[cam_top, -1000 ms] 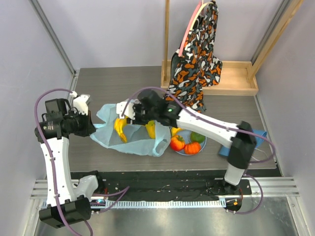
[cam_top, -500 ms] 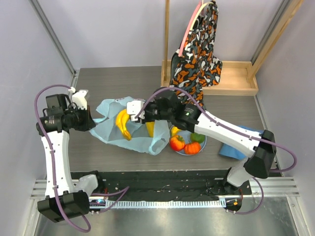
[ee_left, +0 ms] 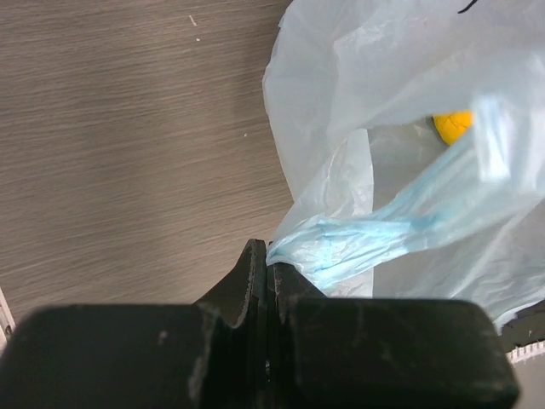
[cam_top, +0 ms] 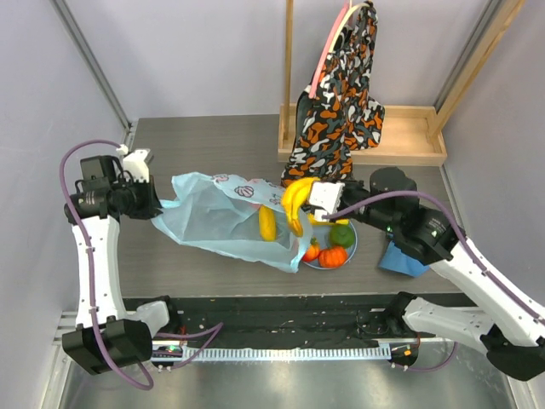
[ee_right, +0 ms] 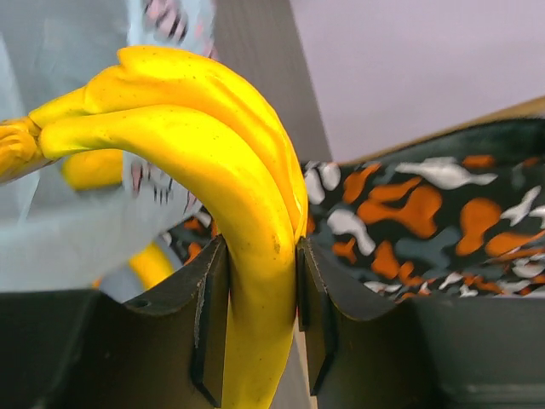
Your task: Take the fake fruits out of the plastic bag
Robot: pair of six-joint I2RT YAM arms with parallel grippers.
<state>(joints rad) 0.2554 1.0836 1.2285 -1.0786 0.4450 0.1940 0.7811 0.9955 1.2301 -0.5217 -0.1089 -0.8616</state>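
The bag's open end lies over part of the plate. My left gripper should pull the bag out of the way before my right gripper puts the banana bunch down on the plate.
The light-blue plastic bag lies on the table, its left end pinched in my shut left gripper; the bag also fills the right half of the left wrist view. A yellow fruit still shows through the bag. My right gripper is shut on the yellow banana bunch and holds it in the air at the bag's right end, above the plate; the bunch sits between the pads in the right wrist view. A red fruit, an orange ribbed fruit and a green fruit lie on the pale-blue plate.
A patterned orange, black and white cloth hangs from a wooden stand at the back right, close behind the right gripper. A blue cloth lies right of the plate. Grey walls stand on both sides.
My right gripper has pulled the banana bunch out of the bag and carried it right, to above the plate. The bag has stretched rightward. My left gripper keeps hold of the bag's left end.
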